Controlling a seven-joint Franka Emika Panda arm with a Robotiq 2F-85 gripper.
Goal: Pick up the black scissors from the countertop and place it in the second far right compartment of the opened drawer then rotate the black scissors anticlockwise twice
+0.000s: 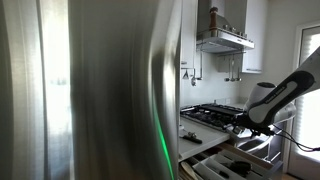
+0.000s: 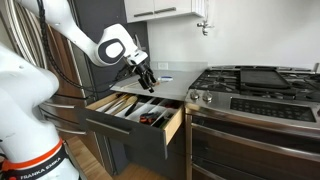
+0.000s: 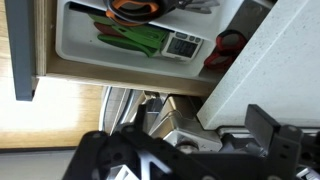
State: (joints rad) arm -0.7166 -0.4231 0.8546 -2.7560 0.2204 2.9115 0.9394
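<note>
The black scissors are inside the drawer's compartment and my gripper is past its edge (image 3: 150, 78), so I should go over the scissors and grip their handles (image 3: 134, 9) before I turn them.
A small dark object, which I take for a knife or other utensil (image 1: 190, 137), lies on the pale countertop (image 1: 207, 131) near its front edge. In the wrist view scissors show in the drawer. My gripper (image 2: 148, 84) hangs open and empty just above the countertop (image 2: 168, 88), beside the hob and over the back of the opened drawer (image 2: 128, 108). In the wrist view the gripper (image 3: 205, 120) has its jaws wide apart, with nothing between them. The drawer (image 3: 60, 45) fills the top of that view and the countertop (image 3: 270, 60) lies at the right.
The black gas hob (image 2: 255, 80) adjoins the countertop. The drawer (image 1: 222, 162) holds green utensils (image 3: 135, 38), an orange item (image 3: 135, 10) and a reddish item (image 3: 228, 45). A steel fridge (image 1: 90, 90) blocks much of an exterior view. A small blue-and-white object (image 2: 166, 71) lies at the countertop's back.
</note>
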